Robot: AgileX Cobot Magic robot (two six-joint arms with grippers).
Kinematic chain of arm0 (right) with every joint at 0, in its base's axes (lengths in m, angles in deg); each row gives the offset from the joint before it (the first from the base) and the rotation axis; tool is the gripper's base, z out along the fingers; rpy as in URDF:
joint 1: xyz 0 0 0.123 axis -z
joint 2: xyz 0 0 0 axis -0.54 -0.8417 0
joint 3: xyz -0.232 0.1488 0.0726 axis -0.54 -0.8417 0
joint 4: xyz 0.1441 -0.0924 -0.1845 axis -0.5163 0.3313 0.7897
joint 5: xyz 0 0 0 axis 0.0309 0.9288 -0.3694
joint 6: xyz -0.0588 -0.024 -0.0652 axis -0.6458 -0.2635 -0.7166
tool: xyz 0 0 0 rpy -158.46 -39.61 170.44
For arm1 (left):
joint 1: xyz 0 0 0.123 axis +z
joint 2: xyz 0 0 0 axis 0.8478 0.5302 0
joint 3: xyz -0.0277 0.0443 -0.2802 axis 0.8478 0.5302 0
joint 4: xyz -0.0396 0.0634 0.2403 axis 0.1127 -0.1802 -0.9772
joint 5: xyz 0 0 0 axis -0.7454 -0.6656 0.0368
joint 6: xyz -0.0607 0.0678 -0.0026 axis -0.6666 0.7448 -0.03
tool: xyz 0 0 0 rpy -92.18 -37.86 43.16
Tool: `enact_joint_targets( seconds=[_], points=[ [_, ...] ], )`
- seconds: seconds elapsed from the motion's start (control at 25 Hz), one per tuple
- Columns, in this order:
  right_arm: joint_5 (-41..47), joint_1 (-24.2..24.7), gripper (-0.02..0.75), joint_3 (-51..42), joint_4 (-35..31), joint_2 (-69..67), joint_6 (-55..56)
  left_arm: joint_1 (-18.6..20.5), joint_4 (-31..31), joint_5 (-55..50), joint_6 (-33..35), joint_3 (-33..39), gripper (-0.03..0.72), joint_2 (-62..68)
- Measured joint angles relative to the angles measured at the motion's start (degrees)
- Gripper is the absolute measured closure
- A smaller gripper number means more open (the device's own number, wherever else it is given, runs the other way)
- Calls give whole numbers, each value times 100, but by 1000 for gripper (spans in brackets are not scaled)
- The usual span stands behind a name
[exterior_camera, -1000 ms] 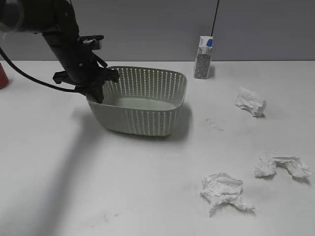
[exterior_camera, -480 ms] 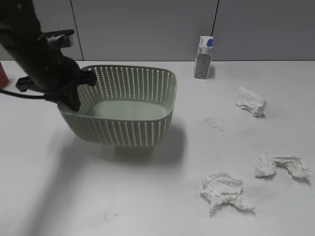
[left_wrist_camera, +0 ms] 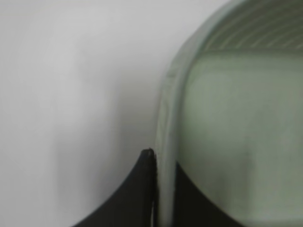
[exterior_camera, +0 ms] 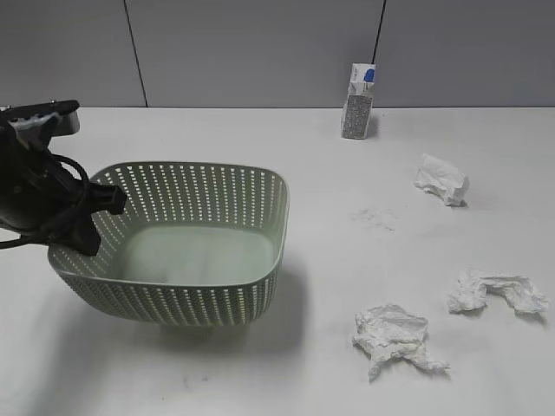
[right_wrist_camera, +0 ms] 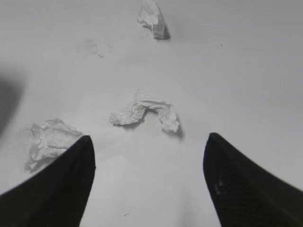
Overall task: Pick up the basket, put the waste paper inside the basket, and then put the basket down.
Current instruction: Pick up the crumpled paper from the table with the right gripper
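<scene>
The far wad (exterior_camera: pixel 442 179) shows loose, thin folds (exterior_camera: pixel 452 185), so it will spread out into broad flaps past the fingers of the robot's right gripper when the robot lifts it.
The pale green slotted basket (exterior_camera: pixel 186 251) hangs tilted above the table at the left. My left gripper (exterior_camera: pixel 87 230) is shut on its left rim; the wrist view shows the rim (left_wrist_camera: pixel 168 142) pinched between the two black fingers (left_wrist_camera: pixel 163 189). The basket is empty. Three crumpled white waste paper wads lie on the table at the right: one far (exterior_camera: pixel 440 179), one at mid right (exterior_camera: pixel 496 291), one near (exterior_camera: pixel 392 336). My right gripper (right_wrist_camera: pixel 149 142) is open above the table and does not show in the exterior view. The wads (right_wrist_camera: pixel 144 112) (right_wrist_camera: pixel 49 139) (right_wrist_camera: pixel 152 18) lie ahead of it.
An upright white-grey carton with a blue mark (exterior_camera: pixel 358 100) stands at the back by the grey wall. The white table (exterior_camera: pixel 347 260) spreads under everything. The basket's shadow (exterior_camera: pixel 286 303) falls beneath it.
My left gripper has carried the basket off the table, toward me and to the left, tilting it. The paper wads and the carton have not moved.
</scene>
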Motion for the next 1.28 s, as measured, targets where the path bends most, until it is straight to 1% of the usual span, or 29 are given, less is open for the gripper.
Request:
enact_joint_targets(
  seconds=[0.2, 0.4, 0.56, 0.68, 0.84, 1.08, 1.12, 1.2, 1.24, 1.28],
  points=[
    [-307, 0, 169, 1163, -190, -2589, -663, 0, 0, 147, 0, 54, 685, 0],
    [-427, 0, 169, 2869, -520, -4990, -1143, 0, 0, 180, 0, 54, 685, 0],
    [-522, 0, 169, 4117, -561, -6517, -1233, 0, 0, 182, 0, 54, 685, 0],
    [-522, -6, 169, 4795, -578, -7392, -1363, 0, 19, 182, 0, 54, 685, 0],
    [-527, -72, 169, 5240, -559, -8182, -1613, 0, 77, 182, 0, 54, 685, 0],
    [-668, -222, 171, 5288, -214, -8816, -1745, 0, 226, 189, 0, 54, 685, 0],
    [-691, -236, 183, 5288, -177, -8870, -1745, 0, 235, 189, 0, 54, 685, 0],
    [-713, -260, 251, 5288, -152, -8919, -1750, 0, 244, 193, 0, 54, 685, 0],
    [-727, -272, 316, 5288, -146, -8930, -1750, 0, 251, 193, 0, 54, 685, 0],
    [-734, -283, 398, 5288, -146, -8930, -1750, 0, 251, 193, 0, 54, 685, 0]
  ],
)
